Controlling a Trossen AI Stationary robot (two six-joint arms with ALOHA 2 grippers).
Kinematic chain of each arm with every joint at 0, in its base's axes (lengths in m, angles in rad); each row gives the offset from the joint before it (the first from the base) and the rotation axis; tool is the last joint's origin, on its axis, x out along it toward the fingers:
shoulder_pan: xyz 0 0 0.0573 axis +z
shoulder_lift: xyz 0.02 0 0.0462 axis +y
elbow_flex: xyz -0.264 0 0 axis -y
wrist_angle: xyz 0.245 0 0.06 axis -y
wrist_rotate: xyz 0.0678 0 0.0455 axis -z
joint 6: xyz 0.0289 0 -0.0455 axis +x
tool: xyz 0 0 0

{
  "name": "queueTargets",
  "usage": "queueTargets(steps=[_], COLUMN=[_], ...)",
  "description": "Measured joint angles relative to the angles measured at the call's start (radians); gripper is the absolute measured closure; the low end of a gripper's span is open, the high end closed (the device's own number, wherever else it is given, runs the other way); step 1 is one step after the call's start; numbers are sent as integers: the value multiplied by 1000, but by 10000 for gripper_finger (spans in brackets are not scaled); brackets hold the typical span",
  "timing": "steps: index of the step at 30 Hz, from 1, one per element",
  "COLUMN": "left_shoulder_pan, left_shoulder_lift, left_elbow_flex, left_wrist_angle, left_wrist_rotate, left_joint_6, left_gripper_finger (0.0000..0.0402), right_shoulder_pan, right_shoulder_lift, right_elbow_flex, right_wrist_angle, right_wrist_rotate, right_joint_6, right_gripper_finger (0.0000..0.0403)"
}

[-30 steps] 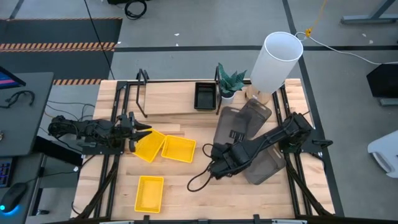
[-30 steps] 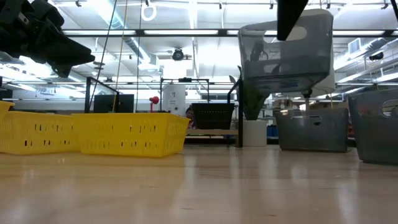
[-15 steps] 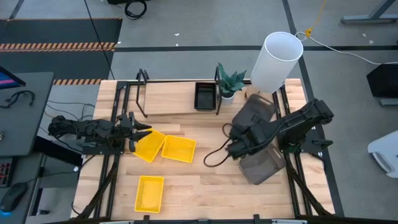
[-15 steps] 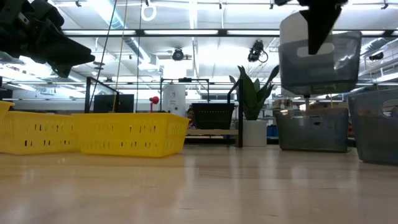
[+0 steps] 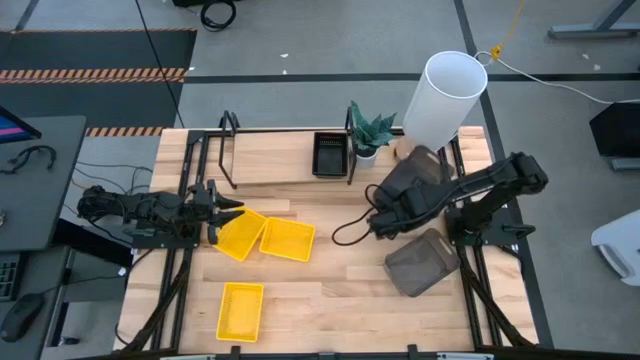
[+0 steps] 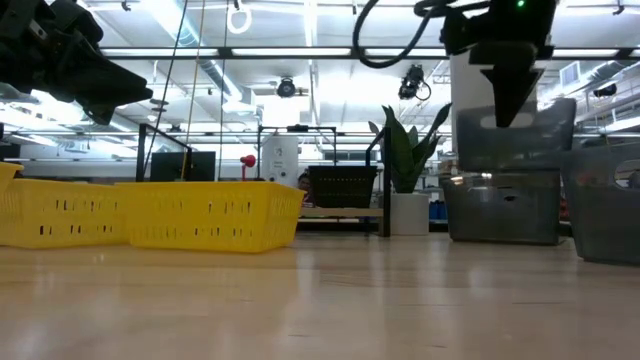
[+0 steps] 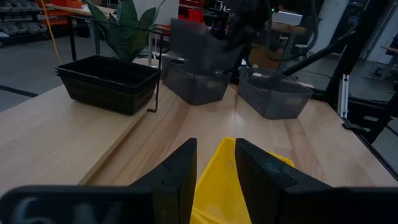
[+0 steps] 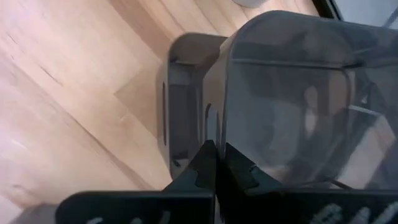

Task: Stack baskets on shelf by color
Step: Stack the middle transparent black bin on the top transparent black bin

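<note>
The held grey basket (image 6: 540, 140) hangs with its open side up and its sides parallel to the second grey basket (image 6: 503, 212) below. The robot's right gripper should go on lowering it until the baskets nest.
My right gripper (image 5: 392, 208) is shut on a dark grey basket (image 5: 412, 172) at the table's far right. It holds that basket just above a second grey basket (image 6: 500, 210) standing on the table. A third grey basket (image 5: 424, 262) lies nearer. Black mesh baskets (image 5: 330, 153) sit stacked on the shelf (image 5: 280, 160). Three yellow baskets (image 5: 287, 240) lie on the table at the left and near side. My left gripper (image 7: 216, 163) hangs open above one yellow basket's corner (image 5: 238, 234), clear of it. My right gripper pinches the rim of one side wall (image 8: 215, 127) of the grey basket between its two fingers (image 8: 204, 163). One finger is inside the basket and one outside. The fingers slant steeply down from above. The basket hangs below them, open side up and roughly level, off the table.
A tall white cylinder (image 5: 445, 95) and a potted plant (image 5: 370, 132) stand at the far edge, beside the shelf's right end post. Bare wood lies in the table's middle and near right. The right arm's cable (image 5: 350, 232) loops over the table's middle.
My right gripper has carried the grey basket from the table's middle toward the far right. It has sunk a little and rolled, and the basket has turned with it. The basket now hangs over the second grey basket. The left arm has kept still.
</note>
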Motion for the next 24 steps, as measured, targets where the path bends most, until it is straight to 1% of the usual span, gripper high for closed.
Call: queueTargets(steps=[6,18,24], left_shoulder_pan=[0,0,0], left_shoulder_lift=[0,0,0], left_elbow_flex=[0,0,0], left_wrist_angle=[0,0,0], left_wrist_rotate=[0,0,0], left_joint_6=[0,0,0], left_gripper_finger=[285,285,285], right_shoulder_pan=[-25,-32,-32], right_shoulder_lift=[0,0,7], right_elbow_flex=[-24,-26,-26], right_wrist_angle=[70,113,155], right_wrist_rotate=[0,-9,-76], right_joint_6=[-37,-39,-39], right_gripper_finger=[398,398,398])
